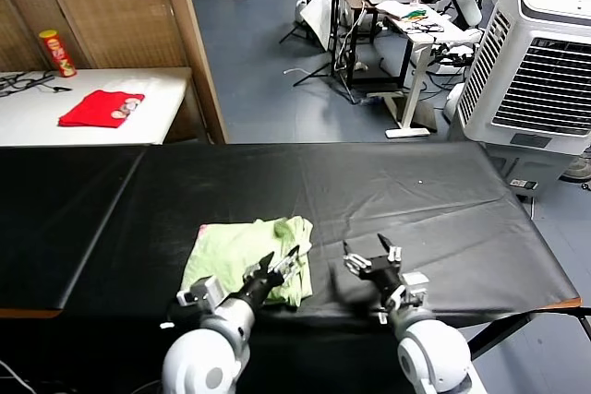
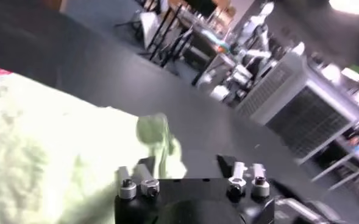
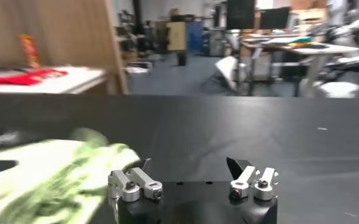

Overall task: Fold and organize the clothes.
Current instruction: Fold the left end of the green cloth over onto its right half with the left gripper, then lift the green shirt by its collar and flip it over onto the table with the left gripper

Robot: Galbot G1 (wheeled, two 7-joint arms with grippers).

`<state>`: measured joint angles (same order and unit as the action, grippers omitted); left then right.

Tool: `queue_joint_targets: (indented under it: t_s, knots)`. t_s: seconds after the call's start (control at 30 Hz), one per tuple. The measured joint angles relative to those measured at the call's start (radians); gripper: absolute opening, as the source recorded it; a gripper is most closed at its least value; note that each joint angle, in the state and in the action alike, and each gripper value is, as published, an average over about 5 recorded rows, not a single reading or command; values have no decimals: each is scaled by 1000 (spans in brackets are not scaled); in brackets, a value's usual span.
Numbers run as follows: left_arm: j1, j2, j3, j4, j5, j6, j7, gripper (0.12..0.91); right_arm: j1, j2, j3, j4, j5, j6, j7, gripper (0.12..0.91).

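Note:
The pale green shirt is plain side up, its red corner (image 1: 202,228) showing, so my left gripper should grab the end of the shirt (image 1: 190,268) below that corner and flip the shirt.
The clothes are one pale green shirt (image 1: 242,255), folded into a rough rectangle near the front of the black table (image 1: 416,200). My left gripper (image 1: 282,266) hovers over the shirt's right edge. In the left wrist view the left gripper (image 2: 186,163) is open, and a raised tuft of the shirt (image 2: 156,137) stands just beyond one finger, free of the jaws. My right gripper (image 1: 370,255) is open over bare table just right of the shirt. In the right wrist view the right gripper (image 3: 190,164) holds nothing, and the shirt (image 3: 51,176) lies beside it.
A red folded garment (image 1: 102,108) and a chips can (image 1: 57,53) sit on a white side table in front of a wooden partition (image 1: 199,53). A white air cooler (image 1: 536,62) stands at the back right. The table's front edge runs right under both grippers.

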<state>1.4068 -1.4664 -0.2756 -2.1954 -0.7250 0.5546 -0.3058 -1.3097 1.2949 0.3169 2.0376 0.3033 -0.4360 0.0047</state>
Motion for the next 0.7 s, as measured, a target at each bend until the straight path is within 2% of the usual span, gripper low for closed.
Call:
queue_joint_targets:
  t_s: [0.13, 0.27, 0.4, 0.57, 0.63, 0.7]
  knots:
    - [19, 30, -46, -18, 78, -55, 49, 796, 53, -14, -64, -22, 2, 3, -45, 798]
    - [40, 76, -117, -10, 178, -95, 72, 798, 124, -10, -150, -67, -44, 4, -58, 798]
    - [60, 90, -182, 12, 253, -122, 96, 798, 176, 3, -217, -132, -141, -12, -41, 798]
    - [73, 86, -235, 52, 280, -146, 128, 798, 184, 12, -244, -187, -342, -17, -9, 798]
    - [71, 84, -252, 73, 276, -158, 134, 798, 181, 16, -244, -191, -379, -3, 6, 798]
    - [68, 82, -269, 94, 255, -168, 136, 798, 175, 21, -240, -187, -380, 18, 20, 798]
